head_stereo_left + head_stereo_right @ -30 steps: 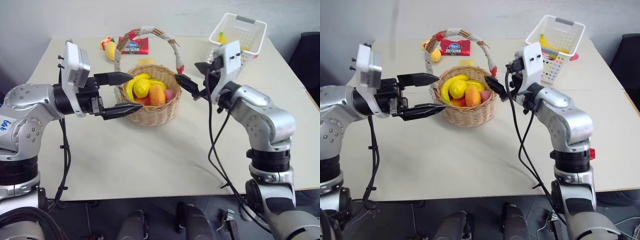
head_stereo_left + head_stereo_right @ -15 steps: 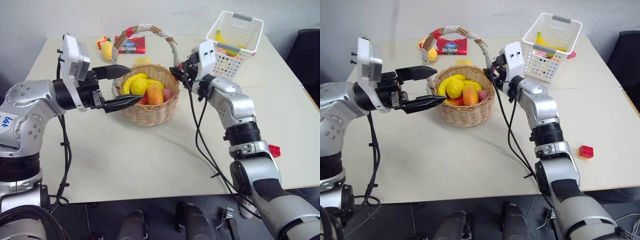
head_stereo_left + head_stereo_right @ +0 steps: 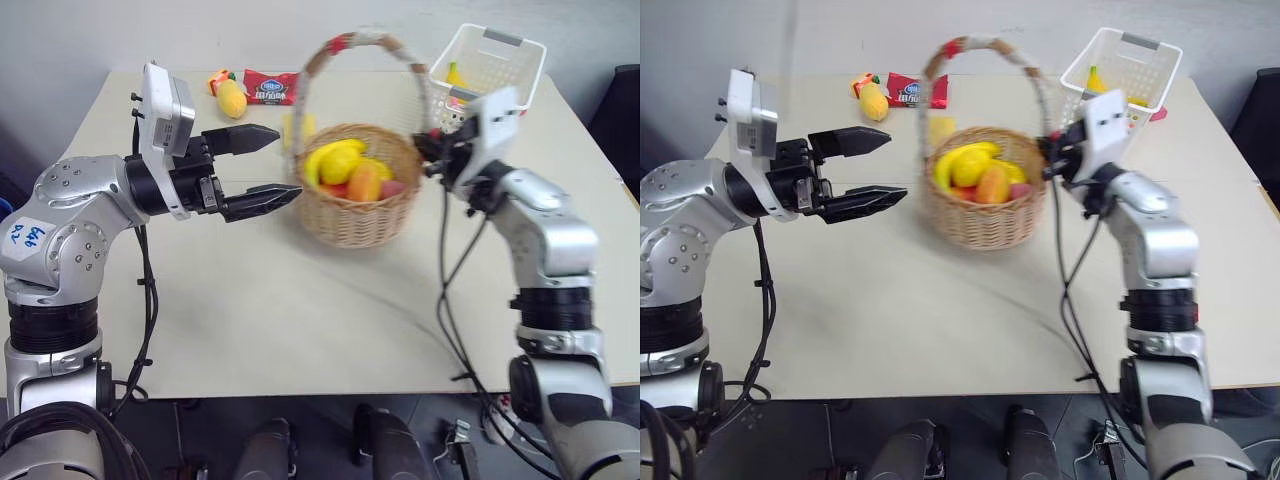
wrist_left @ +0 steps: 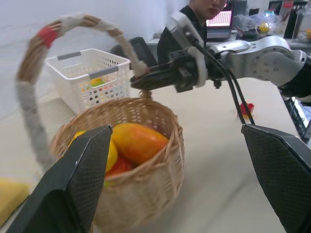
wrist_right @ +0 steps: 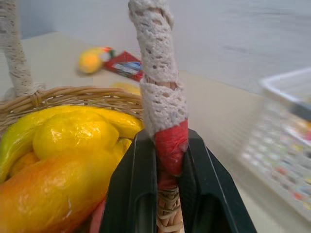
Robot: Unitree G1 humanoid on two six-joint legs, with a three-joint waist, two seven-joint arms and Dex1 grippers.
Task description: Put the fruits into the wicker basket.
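Note:
The way to the red brick is open, so the robot's right gripper should keep carrying the wicker basket by its handle until it stands beside that brick [image 4: 247, 109].
The wicker basket [image 3: 360, 215] stands mid-table with its taped handle [image 3: 345, 42] arched over it. Several toy fruits lie inside, among them an orange mango [image 5: 53, 194] and a yellow lemon [image 5: 73, 133]. One more yellow-orange fruit [image 3: 231, 97] lies on the table at the far left. My right gripper [image 3: 432, 150] is shut on the handle's foot [image 5: 167, 141] at the basket's right rim. My left gripper [image 3: 285, 162] hangs open just left of the basket, touching nothing, with its left finger in front of the basket and its right finger clear to the right in the left wrist view.
A red snack packet [image 3: 271, 87] lies beside the far fruit. A white lattice basket [image 3: 492, 62] stands at the far right corner, close behind my right hand. A small red brick [image 4: 248, 108] lies on the table. A person [image 4: 204, 9] sits beyond the table.
My right gripper has shut on the handle's foot and swung right, dragging the wicker basket to the right with it. The left gripper has stayed open and nearly still.

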